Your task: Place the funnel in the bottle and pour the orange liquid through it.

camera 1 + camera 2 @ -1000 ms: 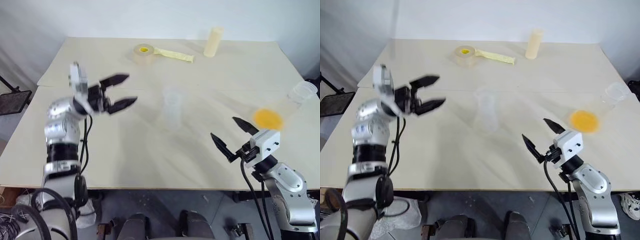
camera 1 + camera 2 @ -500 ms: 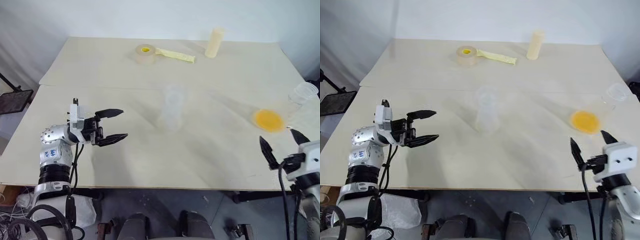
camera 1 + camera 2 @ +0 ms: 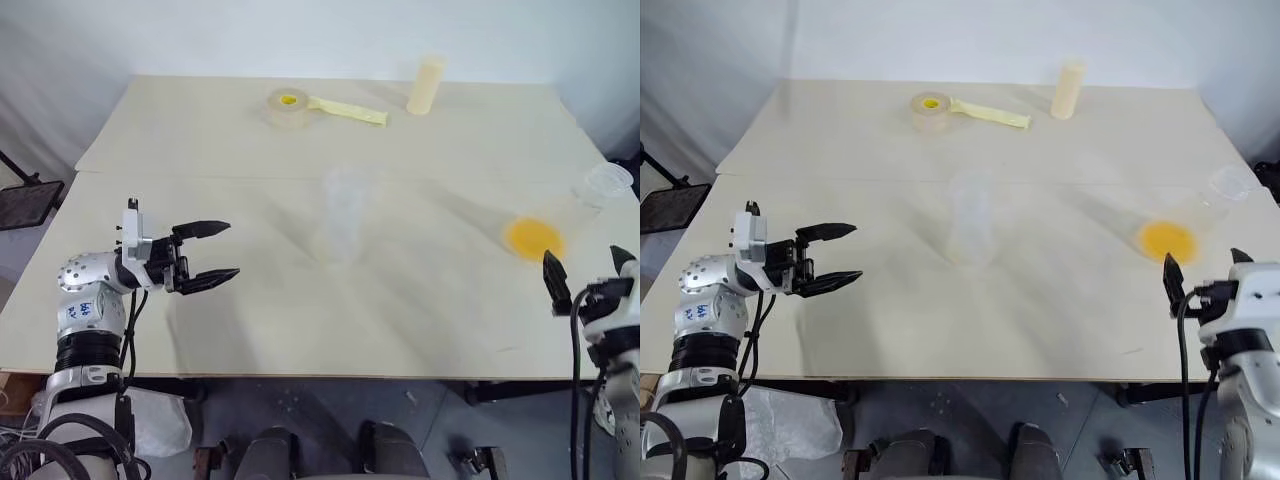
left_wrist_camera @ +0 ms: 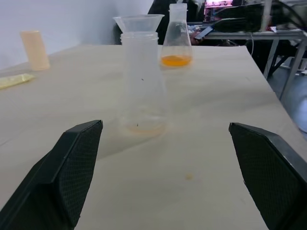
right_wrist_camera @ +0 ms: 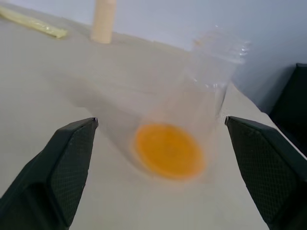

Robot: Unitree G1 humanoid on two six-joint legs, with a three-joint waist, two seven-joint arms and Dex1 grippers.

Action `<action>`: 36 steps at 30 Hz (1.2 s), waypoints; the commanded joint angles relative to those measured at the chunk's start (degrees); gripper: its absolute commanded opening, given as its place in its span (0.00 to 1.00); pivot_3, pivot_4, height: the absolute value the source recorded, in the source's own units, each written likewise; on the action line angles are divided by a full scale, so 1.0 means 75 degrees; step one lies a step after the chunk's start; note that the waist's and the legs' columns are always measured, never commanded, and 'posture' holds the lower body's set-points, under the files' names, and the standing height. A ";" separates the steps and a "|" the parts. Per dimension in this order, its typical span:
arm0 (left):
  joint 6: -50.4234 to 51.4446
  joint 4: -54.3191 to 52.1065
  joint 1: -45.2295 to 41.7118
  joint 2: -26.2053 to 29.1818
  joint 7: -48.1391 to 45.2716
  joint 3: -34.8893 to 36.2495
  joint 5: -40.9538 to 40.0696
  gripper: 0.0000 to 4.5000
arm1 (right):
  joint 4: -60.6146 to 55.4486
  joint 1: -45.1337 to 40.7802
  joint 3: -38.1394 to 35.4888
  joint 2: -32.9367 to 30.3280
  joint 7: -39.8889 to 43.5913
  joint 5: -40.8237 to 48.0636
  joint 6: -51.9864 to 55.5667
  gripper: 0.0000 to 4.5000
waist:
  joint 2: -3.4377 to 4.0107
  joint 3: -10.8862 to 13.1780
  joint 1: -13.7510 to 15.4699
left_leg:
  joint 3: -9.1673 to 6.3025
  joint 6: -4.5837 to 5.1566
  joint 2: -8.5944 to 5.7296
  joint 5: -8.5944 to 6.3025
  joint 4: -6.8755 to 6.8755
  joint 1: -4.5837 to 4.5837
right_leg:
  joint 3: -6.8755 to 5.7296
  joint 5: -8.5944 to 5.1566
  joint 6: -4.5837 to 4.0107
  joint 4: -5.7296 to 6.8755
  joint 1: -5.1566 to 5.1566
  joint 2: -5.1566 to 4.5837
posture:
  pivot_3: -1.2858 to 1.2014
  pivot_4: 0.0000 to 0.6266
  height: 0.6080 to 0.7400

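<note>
My gripper will pour the orange liquid (image 3: 534, 239), which should all run out and settle low in the bottle, since it forms only a shallow pool in the flask (image 5: 169, 151).
The clear bottle (image 3: 343, 215) stands upright mid-table. In the left wrist view a clear funnel (image 4: 139, 21) sits in the bottle's (image 4: 140, 86) neck. The orange liquid (image 3: 535, 238) pools in a clear conical flask (image 3: 590, 195) near the table's right edge. That flask (image 4: 176, 45) stands behind the bottle in the left wrist view. My left gripper (image 3: 232, 249) is open at the left, level, pointing at the bottle from well short of it. My right gripper (image 3: 583, 254) is open just in front of the flask, with the orange liquid (image 5: 168, 151) lying beyond its fingers.
A tape roll (image 3: 287, 103) with a yellow strip (image 3: 348, 110) and a cream cylinder (image 3: 427, 85) stand at the back of the table (image 3: 300, 330). The flask is close to the table's right edge.
My left gripper has sunk and drawn back toward the table's left front. My right gripper has swung out to the right and now faces the flask. Both stayed open.
</note>
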 commanded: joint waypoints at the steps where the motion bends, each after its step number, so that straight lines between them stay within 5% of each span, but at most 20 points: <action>1: 0.0057 -0.0571 0.0187 0.0019 -0.0086 0.0042 -0.0264 1.00 | 0.0464 -0.0453 0.0027 -0.0269 -0.0089 -0.0205 -0.0084 1.00 | 0.0000 0.0000 0.0009 | -0.0002 0.0000 0.0002 0.0000 -0.0001 -0.0002 | -0.0006 0.0000 0.0000 0.0002 0.0000 0.0001 | 0.52 0.24 1.00; 31: 0.0413 -0.1851 0.1002 -0.0169 0.0696 0.0078 -0.0524 1.00 | 0.6869 -0.4921 0.1020 -0.0805 -0.0938 -0.1806 -0.3096 1.00 | 0.0004 0.0000 -0.0217 | -0.0003 -0.0001 0.0014 0.0000 -0.0023 -0.0003 | -0.0012 0.0000 0.0000 -0.0001 -0.0005 0.0000 | 0.52 0.24 1.00; 36: 0.0437 -0.1980 0.1093 -0.0156 0.0755 0.0096 -0.0553 1.00 | 0.7194 -0.5071 0.1118 -0.0822 -0.0905 -0.1762 -0.3466 0.73 | 0.0004 0.0001 -0.0299 | -0.0005 -0.0001 0.0029 0.0000 -0.0031 -0.0004 | -0.0016 0.0000 0.0000 0.0000 -0.0005 -0.0002 | 0.52 0.24 1.00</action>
